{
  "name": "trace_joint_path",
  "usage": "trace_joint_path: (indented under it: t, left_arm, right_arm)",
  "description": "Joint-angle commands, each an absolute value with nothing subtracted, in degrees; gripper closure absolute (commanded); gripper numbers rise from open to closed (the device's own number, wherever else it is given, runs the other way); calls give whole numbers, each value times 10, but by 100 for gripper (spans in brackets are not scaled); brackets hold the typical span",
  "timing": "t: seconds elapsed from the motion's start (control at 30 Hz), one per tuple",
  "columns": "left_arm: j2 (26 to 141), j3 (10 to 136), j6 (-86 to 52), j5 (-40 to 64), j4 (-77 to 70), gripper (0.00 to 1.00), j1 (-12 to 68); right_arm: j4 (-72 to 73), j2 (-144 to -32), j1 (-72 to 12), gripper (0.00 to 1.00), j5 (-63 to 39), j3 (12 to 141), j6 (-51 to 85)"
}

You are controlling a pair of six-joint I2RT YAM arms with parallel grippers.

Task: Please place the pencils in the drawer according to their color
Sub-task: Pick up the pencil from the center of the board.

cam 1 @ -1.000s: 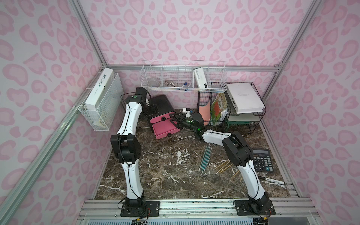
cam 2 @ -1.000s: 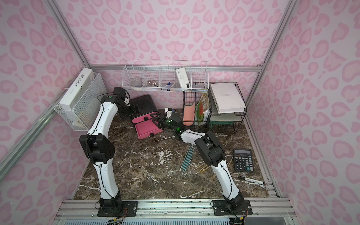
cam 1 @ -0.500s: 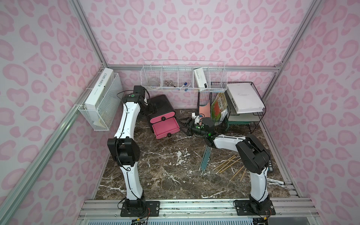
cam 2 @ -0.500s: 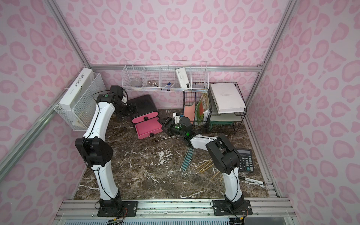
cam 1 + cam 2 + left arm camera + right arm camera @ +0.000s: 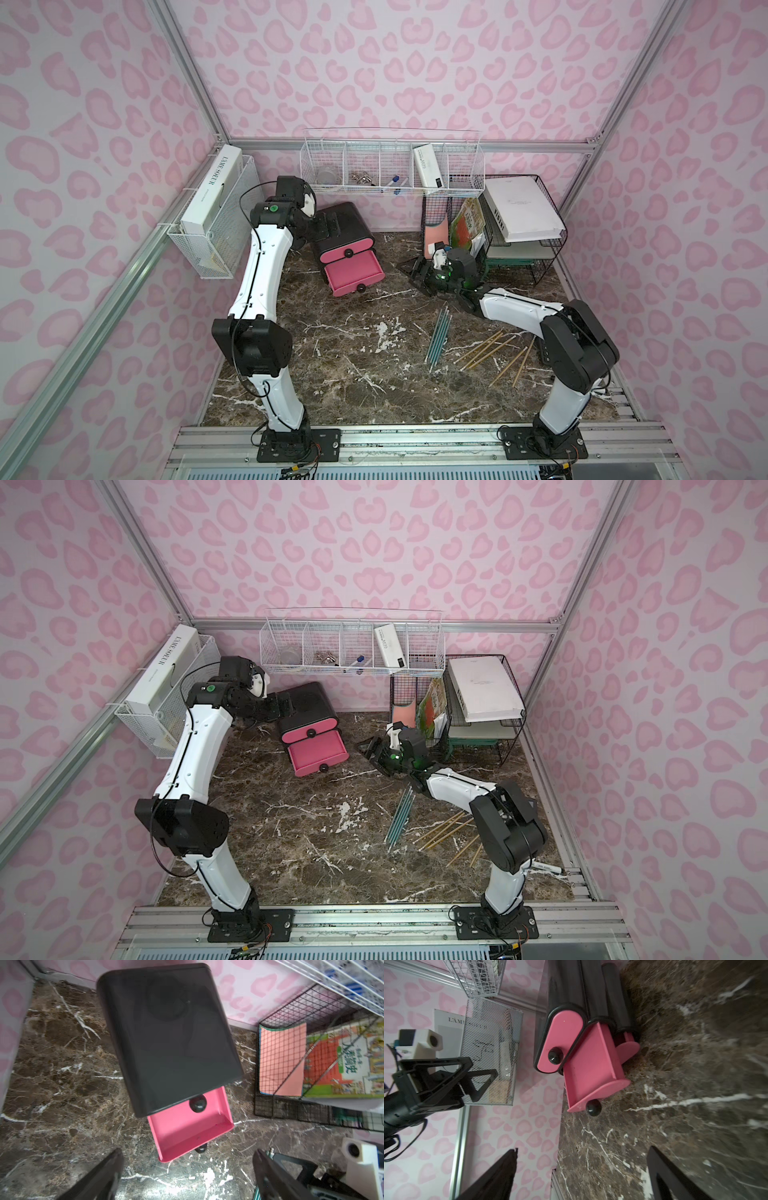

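Observation:
My left gripper should keep going to the outer teal pencil [image 5: 429, 350] and close there, as the drawer [image 5: 354, 272] is open and the teal pencils are clear of the yellow ones.
The drawer [image 5: 343, 245] is a black cabinet with pink fronts at the back left of the marble top, seen in both top views [image 5: 309, 712]. Its middle drawer [image 5: 191, 1130] is pulled out and its pink inside looks bare; the top one [image 5: 560, 1043] is shut. Teal pencils [image 5: 438, 336] lie in a bundle mid-table, with yellow-tan pencils [image 5: 490, 351] scattered to their right. My left gripper [image 5: 188, 1151] hangs open above the cabinet's back [image 5: 326, 224]. My right gripper [image 5: 417, 270] stands open and holds nothing, a short way right of the pulled-out drawer [image 5: 583, 1148].
A black wire file rack [image 5: 519, 232] with books stands just behind my right gripper. A white wire basket [image 5: 392, 170] hangs on the back wall and a white mesh holder [image 5: 212, 216] on the left wall. A white marker [image 5: 548, 868] lies at the front right edge.
My right gripper has drawn back to the right from the pulled-out drawer's knob and opened wide. My left gripper has lifted slightly over the cabinet and opened further.

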State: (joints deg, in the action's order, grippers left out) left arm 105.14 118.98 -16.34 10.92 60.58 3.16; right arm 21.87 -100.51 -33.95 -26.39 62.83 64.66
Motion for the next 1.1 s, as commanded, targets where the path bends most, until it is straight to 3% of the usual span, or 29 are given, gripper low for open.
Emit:
trace_joint_path:
  t: [0.0,0.17,0.43,0.7,0.87,1.07]
  left_arm:
    - [1020,1153,-155,134,577,2,58]
    - [957,1060,-161,126,557,1,122]
    - [852,886,-181,73,535,2,234]
    - [838,777,-226,54,541,1,351]
    - [874,742,-249,41,516,2,419]
    - [946,752,-242,5,506,1,483]
  right_arm:
    - [80,-966,-329,9,-214,611,534]
    - [-24,-891,-313,1,-144,565,459]
    - [-111,-767,-282,1,-11,473,419]
    - [-214,-721,-267,1,142,464,454]
    - [-263,-715,-261,1,144,481,460]
    - [-196,-662,-253,1,111,420,457]
